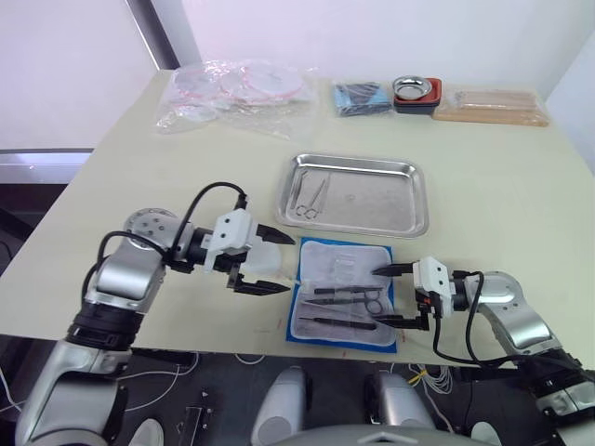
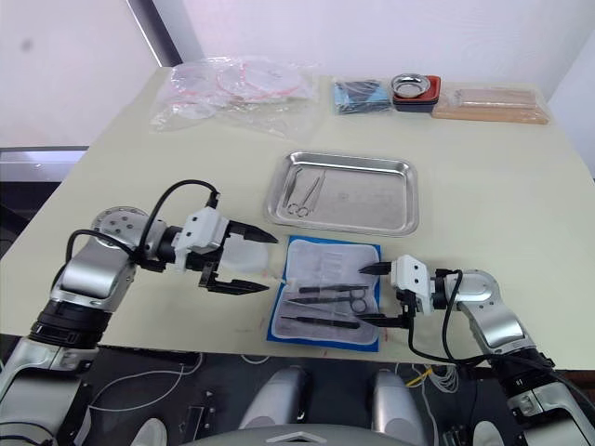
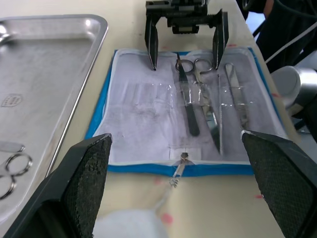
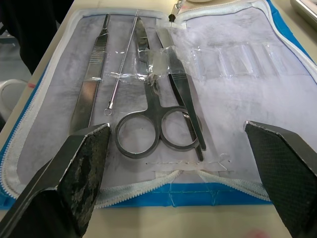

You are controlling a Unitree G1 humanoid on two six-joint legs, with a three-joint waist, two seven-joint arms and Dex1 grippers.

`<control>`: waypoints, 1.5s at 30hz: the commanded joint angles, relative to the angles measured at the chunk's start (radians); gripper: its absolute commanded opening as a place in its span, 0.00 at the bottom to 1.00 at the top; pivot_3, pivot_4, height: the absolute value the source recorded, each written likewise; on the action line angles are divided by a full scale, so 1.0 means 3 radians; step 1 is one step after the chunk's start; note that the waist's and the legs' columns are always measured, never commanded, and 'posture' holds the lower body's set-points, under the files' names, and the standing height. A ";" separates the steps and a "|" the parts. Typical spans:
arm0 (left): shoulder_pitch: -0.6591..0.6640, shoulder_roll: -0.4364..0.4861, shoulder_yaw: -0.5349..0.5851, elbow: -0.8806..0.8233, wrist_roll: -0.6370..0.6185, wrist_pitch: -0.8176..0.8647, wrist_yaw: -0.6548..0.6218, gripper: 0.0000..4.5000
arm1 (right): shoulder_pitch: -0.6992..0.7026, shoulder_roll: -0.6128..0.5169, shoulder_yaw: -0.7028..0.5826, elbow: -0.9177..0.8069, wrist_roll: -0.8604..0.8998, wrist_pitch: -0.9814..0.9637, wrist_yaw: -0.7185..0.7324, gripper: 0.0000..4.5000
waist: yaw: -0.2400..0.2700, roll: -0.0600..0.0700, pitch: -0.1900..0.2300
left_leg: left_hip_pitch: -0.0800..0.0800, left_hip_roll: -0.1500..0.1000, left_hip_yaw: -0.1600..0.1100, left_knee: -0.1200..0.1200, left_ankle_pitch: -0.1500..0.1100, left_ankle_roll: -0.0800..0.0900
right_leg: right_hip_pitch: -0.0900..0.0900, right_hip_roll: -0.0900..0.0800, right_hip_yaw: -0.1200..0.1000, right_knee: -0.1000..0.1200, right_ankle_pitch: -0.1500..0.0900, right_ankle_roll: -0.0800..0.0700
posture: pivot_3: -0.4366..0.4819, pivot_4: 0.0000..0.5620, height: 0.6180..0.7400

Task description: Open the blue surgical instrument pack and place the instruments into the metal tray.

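My gripper will slide the slim silver tweezers straight out when it pulls, and the scissors will stay in place, because the tweezers lie lengthwise through the clear band (image 3: 167, 94).
The blue surgical instrument pack (image 1: 325, 269) lies unzipped and flat near the table's front edge, its pale lining up. Several instruments rest in its near half: ring-handled scissors (image 4: 148, 126), flat tweezers (image 4: 91, 84), a thin probe (image 4: 121, 64) and a dark-handled tool (image 4: 185, 96). The metal tray (image 1: 390, 200) sits just behind the pack, with ring-handled scissors and a slim tool (image 1: 311, 197) at its left end. My left gripper (image 1: 290, 265) is open beside the pack's left edge. My right gripper (image 1: 376, 295) is open over the pack's right edge, its fingers on either side of the scissors' rings.
At the back of the table are a clear plastic bag with red-ringed items (image 1: 237, 88), a dark blue bundle (image 1: 361, 96), a small steel bowl (image 1: 416, 90) and a wooden box (image 1: 490, 105). A white lump (image 3: 129, 223) lies under my left gripper.
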 commanded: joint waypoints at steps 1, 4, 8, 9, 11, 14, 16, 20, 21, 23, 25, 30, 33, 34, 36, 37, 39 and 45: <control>-0.0154 -0.0131 -0.0142 0.0141 0.0204 -0.0143 0.0090 0.98 | 0.0150 -0.0070 0.0073 0.0180 -0.0170 0.0189 -0.0043 1.00 | 0.0000 0.0000 0.0000 | 0.0000 0.0000 0.0000 0.0000 0.0000 0.0000 | 0.0000 0.0000 0.0000 0.0000 0.0000 0.0000 | 0.48 0.27 1.00; -0.0233 -0.0286 -0.0259 0.0288 0.0328 -0.0214 0.0158 0.98 | 0.0153 -0.0069 0.0071 0.0175 -0.0169 0.0195 -0.0070 1.00 | -0.0009 0.0000 0.0000 | -0.0001 0.0000 0.0001 0.0003 0.0000 0.0000 | 0.0000 0.0001 0.0001 0.0002 0.0000 0.0000 | 0.48 0.27 1.00; -0.0290 -0.0450 -0.0354 0.0427 0.0414 -0.0297 0.0181 0.98 | 0.0168 -0.0072 0.0068 0.0150 -0.0166 0.0208 -0.0097 1.00 | -0.0007 0.0000 -0.0001 | -0.0001 0.0000 0.0000 0.0005 0.0000 0.0000 | 0.0000 0.0001 0.0001 0.0004 0.0000 0.0001 | 0.48 0.27 1.00; -0.0296 -0.0470 -0.0364 0.0454 0.0428 -0.0312 0.0181 0.98 | 0.0169 -0.0073 0.0067 0.0147 -0.0166 0.0210 -0.0101 1.00 | -0.0008 0.0000 -0.0001 | -0.0001 0.0000 0.0000 0.0006 0.0000 0.0000 | 0.0000 0.0001 0.0001 0.0005 0.0000 0.0001 | 0.48 0.27 1.00; -0.0309 -0.0526 -0.0406 0.0535 0.0470 -0.0388 0.0179 0.98 | 0.0179 -0.0074 0.0067 0.0130 -0.0164 0.0222 -0.0116 1.00 | -0.0009 0.0000 -0.0001 | -0.0001 0.0000 0.0001 0.0007 0.0000 0.0000 | 0.0000 0.0001 0.0002 0.0007 0.0000 0.0001 | 0.48 0.27 1.00; -0.0299 -0.0585 -0.0440 0.0598 0.0495 -0.0451 0.0156 0.98 | 0.0200 -0.0081 0.0066 0.0098 -0.0158 0.0236 -0.0133 1.00 | -0.0006 0.0000 -0.0001 | -0.0001 -0.0001 0.0001 0.0014 0.0000 0.0000 | 0.0000 0.0001 0.0002 0.0012 0.0000 0.0001 | 0.48 0.27 1.00; -0.0292 -0.0601 -0.0473 0.0644 0.0536 -0.0521 0.0141 0.98 | 0.0206 -0.0083 0.0065 0.0086 -0.0158 0.0243 -0.0140 1.00 | -0.0006 0.0000 -0.0001 | -0.0003 -0.0002 0.0002 0.0021 0.0000 0.0001 | 0.0001 0.0000 0.0003 0.0013 0.0001 0.0001 | 0.48 0.27 1.00; -0.0289 -0.0645 -0.0521 0.0732 0.0576 -0.0587 0.0157 0.98 | 0.0213 -0.0086 0.0061 0.0074 -0.0158 0.0254 -0.0148 1.00 | -0.0006 0.0000 -0.0001 | -0.0003 -0.0004 0.0003 0.0026 -0.0001 0.0002 | 0.0001 -0.0002 0.0005 0.0018 0.0001 0.0002 | 0.48 0.27 1.00; -0.0289 -0.0659 -0.0531 0.0755 0.0588 -0.0595 0.0170 0.98 | 0.0213 -0.0086 0.0061 0.0073 -0.0159 0.0256 -0.0150 1.00 | -0.0005 -0.0001 -0.0001 | -0.0003 -0.0004 0.0003 0.0026 -0.0001 0.0002 | 0.0000 -0.0002 0.0005 0.0019 0.0001 0.0002 | 0.48 0.27 1.00; -0.0293 -0.0683 -0.0538 0.0795 0.0609 -0.0611 0.0189 0.98 | 0.0211 -0.0087 0.0063 0.0071 -0.0159 0.0259 -0.0153 1.00 | -0.0003 0.0000 -0.0001 | -0.0001 -0.0004 0.0003 0.0027 -0.0001 0.0002 | 0.0000 -0.0001 0.0005 0.0028 0.0000 0.0001 | 0.48 0.27 1.00; -0.0303 -0.0717 -0.0551 0.0860 0.0657 -0.0641 0.0237 0.98 | 0.0213 -0.0085 0.0065 0.0064 -0.0157 0.0263 -0.0158 1.00 | -0.0003 0.0000 -0.0001 | 0.0000 -0.0004 0.0003 0.0030 -0.0001 0.0002 | -0.0001 -0.0001 0.0006 0.0034 0.0000 0.0001 | 0.48 0.27 1.00; -0.0298 -0.0752 -0.0557 0.0920 0.0683 -0.0647 0.0259 0.81 | 0.0212 -0.0075 0.0075 0.0056 -0.0156 0.0270 -0.0172 1.00 | -0.0004 0.0000 -0.0001 | 0.0003 -0.0004 0.0003 0.0037 0.0000 0.0003 | -0.0001 -0.0001 0.0007 0.0045 -0.0001 0.0002 | 0.48 0.27 1.00; -0.0294 -0.0752 -0.0556 0.0950 0.0695 -0.0668 0.0254 0.57 | 0.0208 -0.0070 0.0082 0.0055 -0.0158 0.0269 -0.0173 1.00 | -0.0005 0.0000 -0.0001 | 0.0003 -0.0002 0.0002 0.0037 0.0000 0.0002 | -0.0001 0.0001 0.0006 0.0045 -0.0001 0.0002 | 0.48 0.27 1.00; -0.0293 -0.0753 -0.0555 0.0953 0.0695 -0.0663 0.0251 0.49 | 0.0204 -0.0068 0.0084 0.0059 -0.0158 0.0268 -0.0171 1.00 | -0.0005 0.0000 -0.0001 | 0.0003 -0.0002 0.0001 0.0037 0.0000 0.0002 | -0.0001 0.0002 0.0006 0.0045 -0.0001 0.0002 | 0.48 0.27 1.00; -0.0285 -0.0753 -0.0551 0.0946 0.0694 -0.0658 0.0243 0.31 | 0.0205 -0.0068 0.0087 0.0059 -0.0159 0.0267 -0.0170 1.00 | -0.0008 0.0000 -0.0001 | 0.0003 -0.0002 0.0001 0.0037 0.0000 0.0002 | -0.0001 0.0002 0.0005 0.0045 -0.0001 0.0001 | 0.48 0.27 1.00; -0.0279 -0.0753 -0.0548 0.0936 0.0684 -0.0648 0.0232 0.23 | 0.0202 -0.0068 0.0087 0.0062 -0.0159 0.0267 -0.0170 1.00 | -0.0008 0.0000 -0.0001 | 0.0003 -0.0001 0.0001 0.0037 0.0000 0.0002 | -0.0001 0.0002 0.0005 0.0045 -0.0001 0.0001 | 0.48 0.27 1.00; -0.0272 -0.0749 -0.0541 0.0913 0.0667 -0.0634 0.0209 0.03 | 0.0194 -0.0068 0.0088 0.0072 -0.0161 0.0264 -0.0167 1.00 | -0.0008 0.0001 -0.0001 | 0.0003 -0.0002 0.0001 0.0037 0.0000 0.0002 | -0.0001 0.0002 0.0006 0.0044 -0.0001 0.0001 | 0.48 0.27 1.00; -0.0263 -0.0704 -0.0510 0.0766 0.0604 -0.0536 0.0144 0.01 | 0.0192 -0.0065 0.0091 0.0086 -0.0168 0.0251 -0.0168 1.00 | -0.0009 0.0001 -0.0002 | 0.0003 -0.0001 0.0001 0.0037 0.0000 0.0002 | 0.0000 0.0002 0.0005 0.0045 -0.0001 0.0001 | 0.48 0.27 1.00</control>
